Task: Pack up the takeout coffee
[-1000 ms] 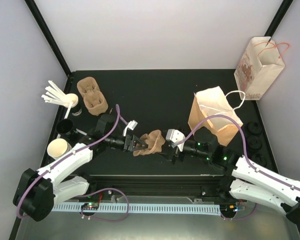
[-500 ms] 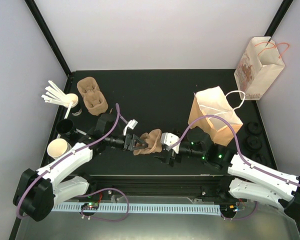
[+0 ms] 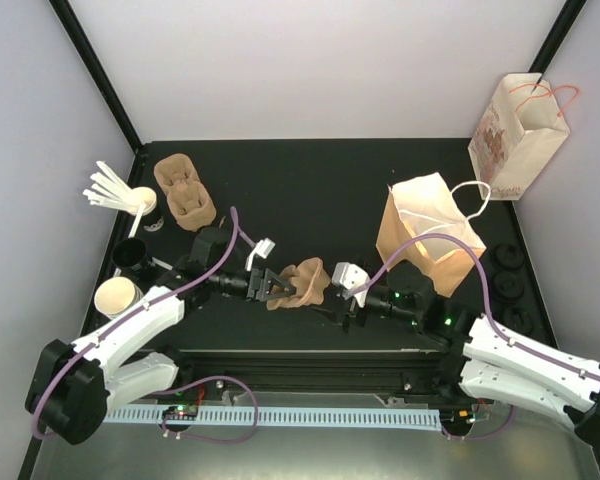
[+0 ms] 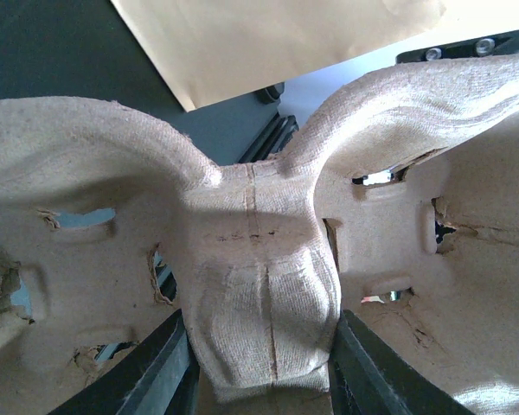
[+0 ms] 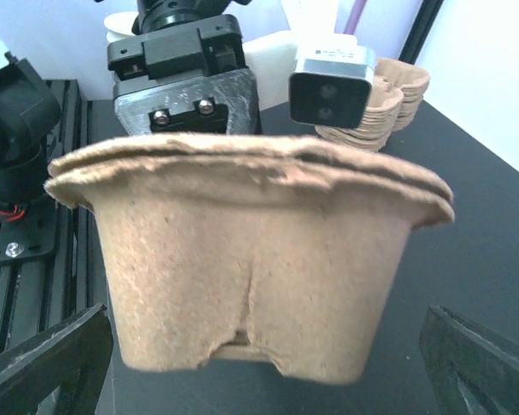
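I need to move my left gripper, which is pinching the middle fold of nested carriers (image 4: 261,268), to the carriers' rim, so my right gripper should hold their near end (image 5: 246,268) during that move.
A stack of empty paper cups, black with white rims (image 3: 117,296), stands by the table's left edge, apart from both grippers. My left gripper (image 3: 270,286) is at mid-table, shut on the middle ridge of a brown pulp cup carrier (image 3: 302,282). The left wrist view shows that ridge (image 4: 264,285) pinched between the black fingers (image 4: 160,372). My right gripper (image 3: 338,290) is open just right of the carrier. In the right wrist view the carrier (image 5: 251,259) fills the space ahead of the wide-spread fingers (image 5: 48,363), and its rim shows two layers.
A brown paper bag (image 3: 427,232) with white handles stands at the right, with a printed bag (image 3: 515,135) behind it. Spare carriers (image 3: 183,190) are stacked at back left beside a cup of white stirrers (image 3: 130,195). Black lids (image 3: 508,272) lie along the right edge.
The right gripper pushed left toward the carrier, then drew back slightly to the right, staying open. The left gripper and the carrier have not moved.
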{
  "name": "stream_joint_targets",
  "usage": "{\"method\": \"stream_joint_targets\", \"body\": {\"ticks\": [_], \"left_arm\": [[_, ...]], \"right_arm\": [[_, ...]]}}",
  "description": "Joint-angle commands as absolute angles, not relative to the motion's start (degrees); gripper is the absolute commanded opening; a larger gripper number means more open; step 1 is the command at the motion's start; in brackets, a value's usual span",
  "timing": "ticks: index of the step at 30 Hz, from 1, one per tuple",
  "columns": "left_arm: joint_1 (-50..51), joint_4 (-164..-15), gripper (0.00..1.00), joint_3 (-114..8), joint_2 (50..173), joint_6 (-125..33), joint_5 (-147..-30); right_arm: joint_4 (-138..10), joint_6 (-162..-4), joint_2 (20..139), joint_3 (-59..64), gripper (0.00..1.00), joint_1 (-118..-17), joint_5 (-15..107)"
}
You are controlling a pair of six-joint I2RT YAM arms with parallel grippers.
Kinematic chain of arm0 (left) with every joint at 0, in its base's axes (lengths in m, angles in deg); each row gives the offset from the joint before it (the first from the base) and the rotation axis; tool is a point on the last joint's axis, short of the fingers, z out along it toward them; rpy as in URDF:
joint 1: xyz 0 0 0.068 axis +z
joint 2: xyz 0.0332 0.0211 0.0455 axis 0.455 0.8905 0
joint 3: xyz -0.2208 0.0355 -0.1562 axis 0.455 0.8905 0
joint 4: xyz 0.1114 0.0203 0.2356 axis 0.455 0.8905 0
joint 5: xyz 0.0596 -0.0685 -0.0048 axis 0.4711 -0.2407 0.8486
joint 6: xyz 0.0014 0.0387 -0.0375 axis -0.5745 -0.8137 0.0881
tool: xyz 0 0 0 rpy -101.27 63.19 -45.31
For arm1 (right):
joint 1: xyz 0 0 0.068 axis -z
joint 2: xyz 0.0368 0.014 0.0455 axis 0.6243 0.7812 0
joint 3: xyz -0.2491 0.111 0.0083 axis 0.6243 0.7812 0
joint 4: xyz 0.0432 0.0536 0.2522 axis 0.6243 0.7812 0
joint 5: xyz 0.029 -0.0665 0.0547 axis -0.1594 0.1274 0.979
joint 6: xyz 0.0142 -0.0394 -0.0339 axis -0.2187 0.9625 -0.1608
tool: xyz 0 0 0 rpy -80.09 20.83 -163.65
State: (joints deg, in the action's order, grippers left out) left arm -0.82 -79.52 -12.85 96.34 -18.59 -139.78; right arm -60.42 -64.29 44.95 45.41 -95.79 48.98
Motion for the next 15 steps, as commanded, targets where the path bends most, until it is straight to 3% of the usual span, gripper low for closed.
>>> {"method": "stream_joint_targets", "body": {"ticks": [1, 15], "left_arm": [[-1.05, -79.13, 0.37, -16.21, 94.31, -18.74, -141.12], [-1.04, -77.49, 0.37, -17.02, 94.61, -19.59, -141.16]], "right_arm": [[-64.33, -69.17, 42.39, 47.31, 1.00, -96.12, 45.92], [-62.68, -61.07, 43.56, 46.17, 1.00, -96.11, 52.16]]}}
